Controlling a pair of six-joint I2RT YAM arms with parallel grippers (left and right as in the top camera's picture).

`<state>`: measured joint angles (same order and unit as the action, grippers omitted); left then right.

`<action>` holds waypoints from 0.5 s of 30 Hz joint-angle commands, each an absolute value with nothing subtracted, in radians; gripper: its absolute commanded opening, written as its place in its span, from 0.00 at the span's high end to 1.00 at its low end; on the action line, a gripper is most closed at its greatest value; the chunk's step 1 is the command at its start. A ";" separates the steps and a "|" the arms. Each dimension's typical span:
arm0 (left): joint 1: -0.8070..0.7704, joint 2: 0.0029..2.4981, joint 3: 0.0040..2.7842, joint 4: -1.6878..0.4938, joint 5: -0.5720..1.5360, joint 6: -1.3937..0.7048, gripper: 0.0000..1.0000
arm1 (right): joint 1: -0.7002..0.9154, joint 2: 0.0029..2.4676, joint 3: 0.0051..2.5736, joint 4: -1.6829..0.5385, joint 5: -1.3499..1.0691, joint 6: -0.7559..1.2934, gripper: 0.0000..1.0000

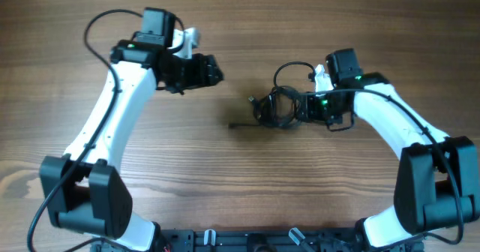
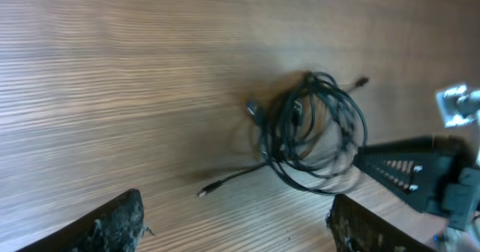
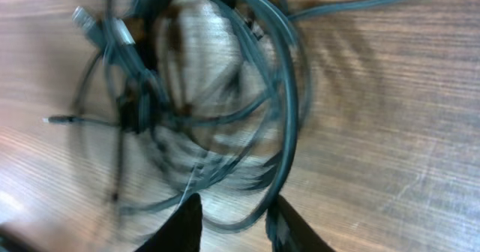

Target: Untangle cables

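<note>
My right gripper has just an outer loop at its fingertips [image 3: 286, 158] and the coil lies loose, so my left gripper should take the coil [image 1: 265, 109] first.
The cables [image 1: 276, 106] lie as a tangled coil of thin dark wires on the wooden table, right of centre. One loose plug end [image 1: 233, 124] trails out to the left. In the left wrist view the coil [image 2: 311, 124] lies ahead of my left gripper [image 2: 236, 201], which is open wide over bare wood with nothing between its fingers. My left gripper [image 1: 212, 70] is well to the left of the coil. My right gripper [image 1: 300, 106] is at the coil's right side. In its wrist view the right gripper [image 3: 235, 205] stands a little open, and one cable loop [image 3: 289, 124] runs down between its fingertips, held by neither.
The wooden table [image 1: 225, 184] carries only the coil. Both arm bases [image 1: 82, 199] [image 1: 435, 192] stand at the front corners. A thick black arm cable [image 1: 97, 27] loops over the left arm. In the left wrist view the right gripper [image 2: 420, 173] sits just right of the coil.
</note>
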<state>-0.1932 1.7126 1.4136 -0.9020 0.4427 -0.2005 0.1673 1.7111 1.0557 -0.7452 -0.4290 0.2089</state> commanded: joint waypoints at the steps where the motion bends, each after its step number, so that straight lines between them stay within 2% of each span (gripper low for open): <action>1: -0.246 1.787 1.407 -0.878 0.497 -0.165 0.18 | 0.103 1.662 1.202 -0.870 -0.537 0.152 0.46; 2: -0.260 1.806 1.407 -0.871 0.497 -0.165 0.18 | 0.096 1.662 1.225 -0.882 -0.523 0.152 0.44; 4: -0.300 1.849 1.407 -0.849 0.497 -0.165 0.31 | 0.098 1.667 1.228 -0.836 -0.492 0.160 0.31; 5: -0.324 1.862 1.407 -0.832 0.497 -0.165 0.36 | 0.104 1.671 1.217 -0.812 -0.491 0.171 0.31; 7: -0.371 1.880 1.407 -0.783 0.496 -0.188 0.33 | 0.115 1.689 1.187 -0.780 -0.440 0.223 0.31; 9: -0.418 1.907 1.407 -0.712 0.472 -0.279 0.32 | 0.118 1.716 1.146 -0.763 -0.325 0.299 0.33; 13: -0.499 1.968 1.407 -0.583 0.424 -0.375 0.35 | 0.119 1.758 1.035 -0.659 -0.314 0.344 0.37; 15: -0.543 2.011 1.407 -0.540 0.421 -0.380 0.35 | 0.120 1.773 0.980 -0.601 -0.315 0.390 0.49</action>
<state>-0.4976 1.9530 1.4090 -0.5785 0.4397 -0.3367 0.1154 1.7443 1.0283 -0.6415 -0.3382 0.3229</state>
